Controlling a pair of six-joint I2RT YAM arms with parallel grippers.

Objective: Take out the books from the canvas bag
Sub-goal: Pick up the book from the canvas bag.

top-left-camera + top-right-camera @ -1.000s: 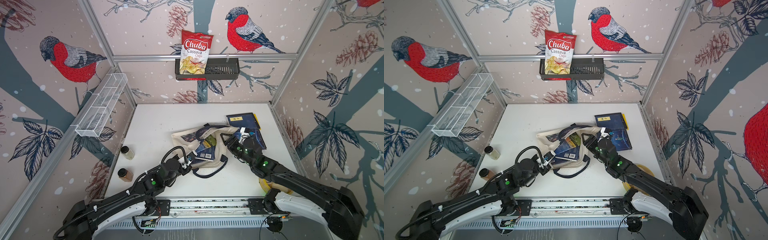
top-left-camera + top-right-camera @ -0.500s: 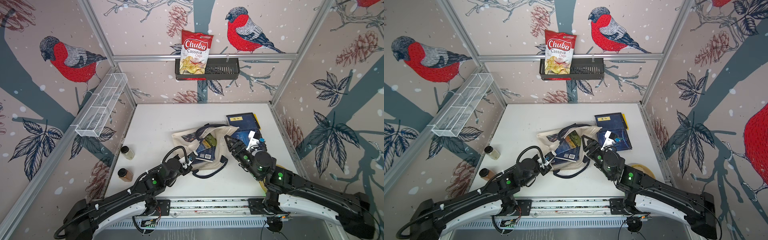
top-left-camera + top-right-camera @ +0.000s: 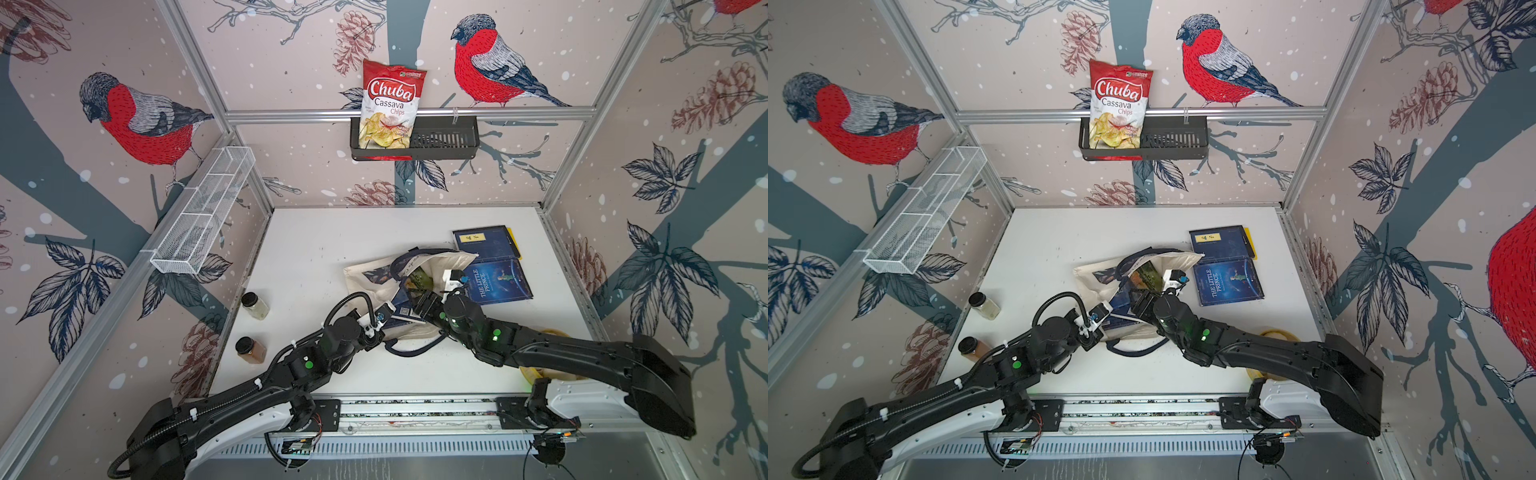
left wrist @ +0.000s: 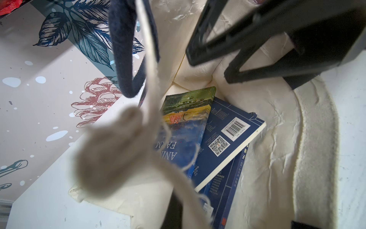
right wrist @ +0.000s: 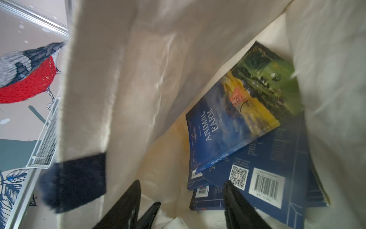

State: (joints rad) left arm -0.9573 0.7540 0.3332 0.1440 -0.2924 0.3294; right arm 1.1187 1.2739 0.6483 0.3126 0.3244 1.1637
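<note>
My gripper will bring "Animal Farm" [image 5: 238, 108] out alone and leave the navy book [image 5: 267, 164] inside when it lifts, because "Animal Farm" lies crooked across the navy book.
The cream canvas bag [image 3: 370, 272] [image 3: 1100, 270] lies in the middle of the table with its mouth facing the arms. My left gripper [image 3: 380, 322] [image 4: 176, 208] is shut on the bag's near rim and holds the cloth up. My right gripper [image 3: 419, 303] [image 5: 180, 204] stands open inside the mouth, one finger [image 5: 235, 200] over a navy book [image 5: 277, 168] [image 4: 227, 142]. "Animal Farm" [image 5: 237, 115] [image 4: 182, 123] lies on that book, with another navy book [image 5: 206, 200] underneath. Outside the bag lie "The Little Prince" [image 3: 498, 282] and a navy book [image 3: 484, 243] on a yellow one [image 3: 515, 245].
Two spice jars [image 3: 255, 305] [image 3: 250, 350] stand at the table's left edge. A yellow bowl [image 3: 1275, 334] lies at the front right, partly under the right arm. A chips bag [image 3: 390, 108] sits in the black wall basket [image 3: 440, 141]. A white wire basket [image 3: 203, 216] hangs on the left wall.
My right gripper has left "The Little Prince" on the table and moved left into the bag's mouth. The left arm has held still with the bag's rim.
</note>
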